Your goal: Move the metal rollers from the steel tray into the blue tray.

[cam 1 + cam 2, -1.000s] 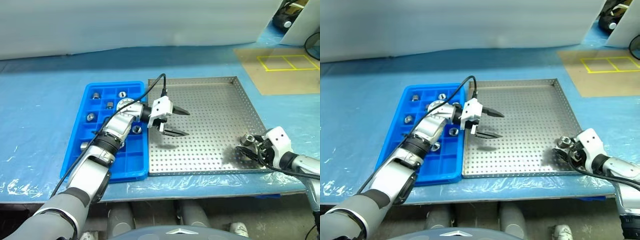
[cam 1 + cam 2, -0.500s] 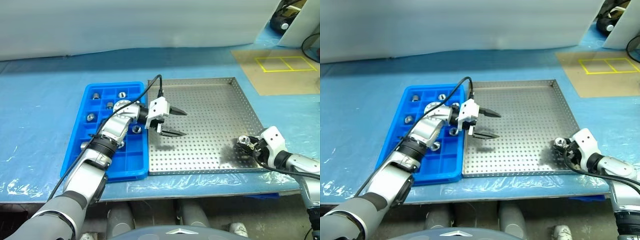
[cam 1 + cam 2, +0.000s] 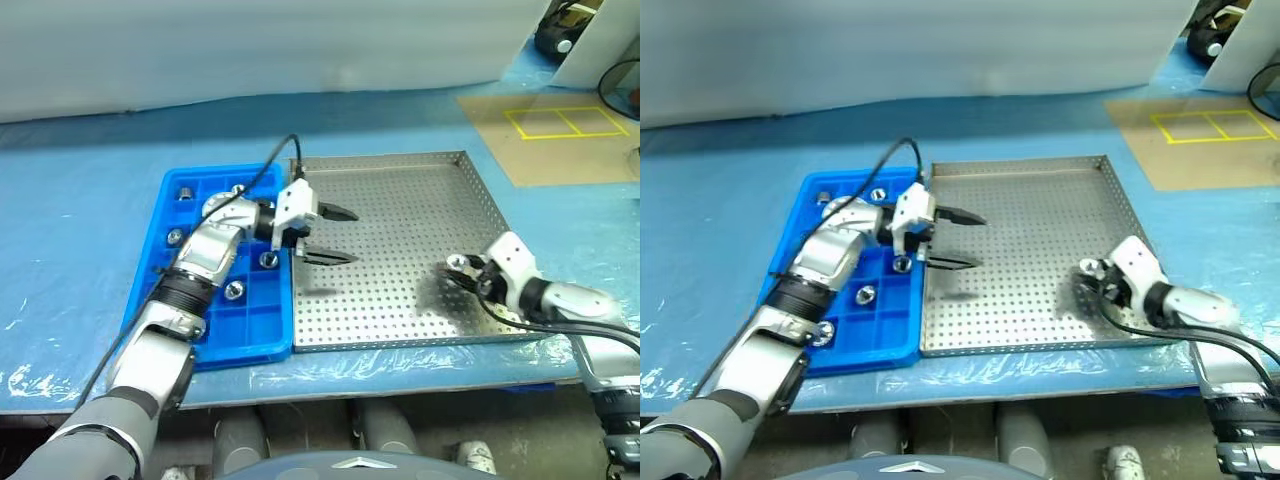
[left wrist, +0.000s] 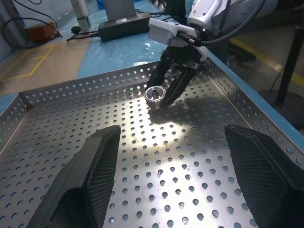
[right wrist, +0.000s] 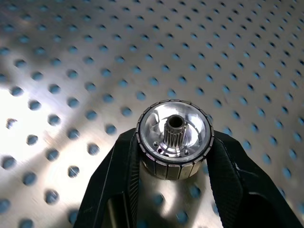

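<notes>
The roller's sides (image 3: 457, 262) are gripped and the blue tray's front corner compartment (image 3: 264, 326) beside the steel tray is empty, so my right gripper should keep going there and let go of the roller.
The steel tray (image 3: 400, 200) lies in the middle of the table, with the blue tray (image 3: 250, 322) against its left rim. Several metal rollers (image 3: 233, 290) sit in the blue tray's compartments. Over the steel tray's front right part, my right gripper (image 3: 460, 270) is shut on one metal roller (image 5: 175, 137), its two fingers (image 5: 118, 175) pressing on the roller's sides. The left wrist view shows that same roller (image 4: 155, 94) held just above the perforated floor. My left gripper (image 3: 350, 236) hangs open and holds nothing, above the steel tray's left edge, pointing to the right.
Blue plastic sheeting (image 3: 80, 200) covers the table around both trays. A brown board with yellow tape squares (image 3: 560, 130) lies at the back right. A black power adapter with cables (image 4: 126, 23) sits beyond the steel tray's right rim.
My right gripper has shut on the roller and carried it to the left over the steel tray. My left gripper has drifted left toward the blue tray, still open.
</notes>
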### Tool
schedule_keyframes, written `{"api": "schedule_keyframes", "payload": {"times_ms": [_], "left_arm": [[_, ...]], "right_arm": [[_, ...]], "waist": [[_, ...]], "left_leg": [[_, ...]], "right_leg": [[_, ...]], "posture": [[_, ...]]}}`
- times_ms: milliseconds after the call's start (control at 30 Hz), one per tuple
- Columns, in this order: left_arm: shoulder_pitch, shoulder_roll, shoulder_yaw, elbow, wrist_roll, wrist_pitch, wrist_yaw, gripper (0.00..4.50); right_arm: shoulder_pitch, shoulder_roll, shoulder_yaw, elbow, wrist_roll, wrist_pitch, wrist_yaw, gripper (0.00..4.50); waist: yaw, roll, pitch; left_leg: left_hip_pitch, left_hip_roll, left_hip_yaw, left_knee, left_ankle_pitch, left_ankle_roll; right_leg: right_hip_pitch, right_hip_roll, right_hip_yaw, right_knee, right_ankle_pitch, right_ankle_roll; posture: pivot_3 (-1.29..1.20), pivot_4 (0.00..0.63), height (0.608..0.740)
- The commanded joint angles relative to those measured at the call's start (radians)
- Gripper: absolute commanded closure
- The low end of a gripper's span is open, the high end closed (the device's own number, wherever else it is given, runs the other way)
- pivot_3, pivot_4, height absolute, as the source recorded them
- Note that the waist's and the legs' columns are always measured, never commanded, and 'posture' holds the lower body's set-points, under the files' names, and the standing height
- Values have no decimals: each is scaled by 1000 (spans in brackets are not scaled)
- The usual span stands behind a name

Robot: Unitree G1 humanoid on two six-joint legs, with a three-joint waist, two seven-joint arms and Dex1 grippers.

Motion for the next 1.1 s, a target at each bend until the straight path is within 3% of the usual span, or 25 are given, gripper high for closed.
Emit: {"api": "schedule_keyframes", "payload": {"times_ms": [33,200,567,967,1100], "left_arm": [[21,88,71,-134,-84,112,-26,809],[71,195,121,-202,-94,169,8,809],[283,334,216,-493,-135,309,132,809],[438,435,298,-668,-205,414,209,809],[460,448,304,-693,-216,427,225,809]], "right_arm": [[-97,-15,80,-102,8,-23,85,2881],[-202,-8,229,-117,-21,-94,218,2881],[-460,174,443,-37,-43,-242,369,2881],[-488,396,558,23,-44,-269,389,2881],[-492,426,572,40,-47,-266,398,2881]], "waist": [[-2,0,0],[26,1,0],[75,1,0],[115,1,0],[125,1,0]], "left_leg": [[-1,0,0,-1,1,-1],[-1,1,0,-7,1,-2],[-3,2,0,-8,3,-6],[-5,3,-1,-8,6,-11],[-4,3,-2,-9,8,-13]], "right_leg": [[-2,1,0,0,0,0],[-3,1,-2,-1,0,0],[-7,1,-3,2,0,0],[-9,1,-4,4,0,0],[-10,1,-4,4,0,0]], "posture": [[-262,150,740],[-173,150,740],[55,150,740],[161,150,740],[177,150,740]]}}
